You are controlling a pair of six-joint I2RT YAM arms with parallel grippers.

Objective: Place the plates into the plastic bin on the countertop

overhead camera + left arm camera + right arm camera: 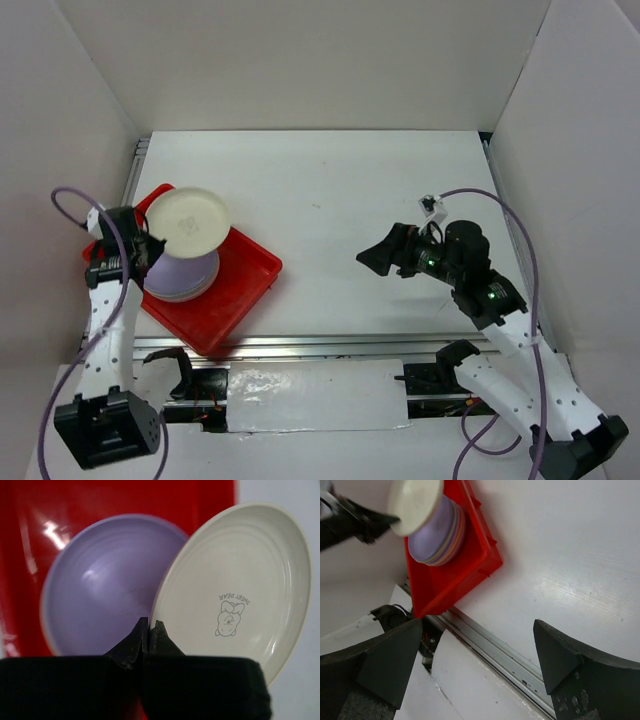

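Note:
My left gripper is holding the cream plate above the purple plate with the cream plate's bear print [188, 226] facing up, so it should keep lowering the cream plate until the plate lies over the stack [181, 276].
The red plastic bin [240, 285] sits at the near left of the countertop [340, 200]. A stack of plates with a purple one on top [182, 275] lies in it, also seen in the left wrist view [95, 595] and the right wrist view [437, 537]. My left gripper [150, 248] is shut on the rim of a cream plate [188, 221], holding it tilted above the stack; the plate [240, 585] bears a bear print. My right gripper [378, 258] is open and empty over the middle right of the countertop. The bin [455, 575] shows at the right wrist view's top.
A metal rail [330, 343] runs along the near edge of the countertop, with a white strip [315, 395] in front of it. White walls stand on three sides. The bin overhangs near the rail at its near corner [417, 611].

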